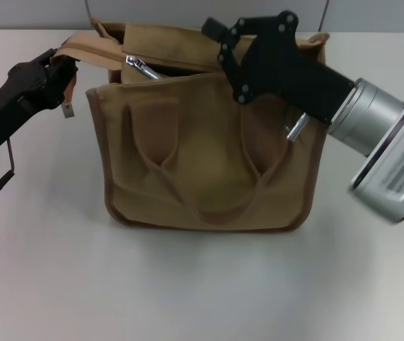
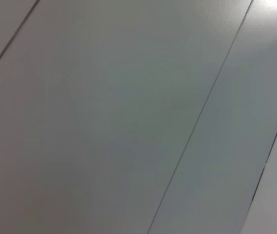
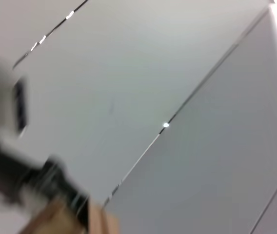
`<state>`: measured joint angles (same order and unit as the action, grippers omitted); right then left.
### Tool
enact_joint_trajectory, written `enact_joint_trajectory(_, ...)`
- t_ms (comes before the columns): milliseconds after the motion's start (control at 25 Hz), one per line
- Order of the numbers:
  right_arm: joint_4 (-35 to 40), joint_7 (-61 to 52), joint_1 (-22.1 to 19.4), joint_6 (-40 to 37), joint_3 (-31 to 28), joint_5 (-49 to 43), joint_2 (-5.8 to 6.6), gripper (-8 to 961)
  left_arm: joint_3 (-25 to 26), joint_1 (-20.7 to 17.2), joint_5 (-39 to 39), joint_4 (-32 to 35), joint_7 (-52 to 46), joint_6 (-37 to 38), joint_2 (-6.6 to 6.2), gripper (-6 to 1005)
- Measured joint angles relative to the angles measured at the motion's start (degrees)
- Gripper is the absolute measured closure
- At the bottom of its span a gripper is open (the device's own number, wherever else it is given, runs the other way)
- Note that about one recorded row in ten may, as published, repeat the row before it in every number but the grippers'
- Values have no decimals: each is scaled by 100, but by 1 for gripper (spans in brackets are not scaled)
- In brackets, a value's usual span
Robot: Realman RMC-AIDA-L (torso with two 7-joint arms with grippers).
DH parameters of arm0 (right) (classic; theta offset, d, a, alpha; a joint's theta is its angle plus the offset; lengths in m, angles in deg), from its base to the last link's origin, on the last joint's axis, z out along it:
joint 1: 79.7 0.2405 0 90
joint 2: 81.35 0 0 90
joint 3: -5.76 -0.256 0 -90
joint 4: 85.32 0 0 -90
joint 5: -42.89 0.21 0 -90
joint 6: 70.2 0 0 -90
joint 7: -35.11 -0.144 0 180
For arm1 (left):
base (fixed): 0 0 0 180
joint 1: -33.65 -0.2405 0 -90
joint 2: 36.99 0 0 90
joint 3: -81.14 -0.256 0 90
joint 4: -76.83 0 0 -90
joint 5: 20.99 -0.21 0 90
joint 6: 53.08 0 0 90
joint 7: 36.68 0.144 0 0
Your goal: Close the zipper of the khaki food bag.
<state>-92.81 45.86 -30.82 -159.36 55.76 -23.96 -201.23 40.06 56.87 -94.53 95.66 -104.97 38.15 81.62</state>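
Note:
I should turn my right gripper level along the zipper and take the pull tab's loose end (image 1: 157, 74), because the gripper is slanted above the top panel (image 1: 181, 44), off the pull tab's line.
The khaki food bag (image 1: 202, 156) stands on the table in the head view, with one looped handle on its front. Its zipper (image 1: 102, 48) runs along the top and is partly open; the silver pull tab (image 1: 139, 67) lies near the left end. My left gripper (image 1: 63, 64) is at the bag's top left corner, shut on the tan end strip of the zipper. My right gripper (image 1: 218, 41) is shut above the top panel, to the right of the pull tab and apart from it. A tan corner of the bag (image 3: 70, 219) shows in the right wrist view.
The grey table (image 1: 202, 284) spreads in front of and beside the bag. A small grey tag (image 1: 67, 110) hangs below the left gripper. The left wrist view shows only grey panels (image 2: 128, 117). The right wrist view shows grey panels and a blurred arm (image 3: 11, 170).

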Motion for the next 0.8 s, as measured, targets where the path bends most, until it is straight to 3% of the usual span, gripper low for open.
enact_joint_trajectory(80,146,-1430,87,-28,-26,-47,0,954,-5,40,-9,-16,0,63,20,983)
enact_joint_trajectory(120,146,-1430,87,-28,-26,-47,0,954,-5,40,-9,-16,0,63,20,983)
enact_joint_trajectory(160,379,-2416,122,31,15,-202,0,954,-9,53,-14,-20,0,89,22,983)
enact_joint_trajectory(240,529,-2946,122,57,23,-344,-1,954,-31,80,-21,-25,-18,139,28,983)
enact_joint_trajectory(280,954,-3916,78,73,26,-684,-1,954,-76,103,-20,-27,-64,174,29,983)
enact_joint_trajectory(320,954,-3916,78,73,26,-684,-1,938,-76,103,-20,-27,-64,174,29,983)
enact_joint_trajectory(400,1639,-5190,-42,69,68,-1178,-1,905,-99,131,-21,-28,-93,189,30,983)
enact_joint_trajectory(520,1993,-5635,-136,121,256,-1305,0,856,-134,151,-27,-28,-96,199,37,983)
enact_joint_trajectory(800,2307,-5609,-319,246,848,-1296,0,574,-155,169,-26,-29,-97,232,40,984)
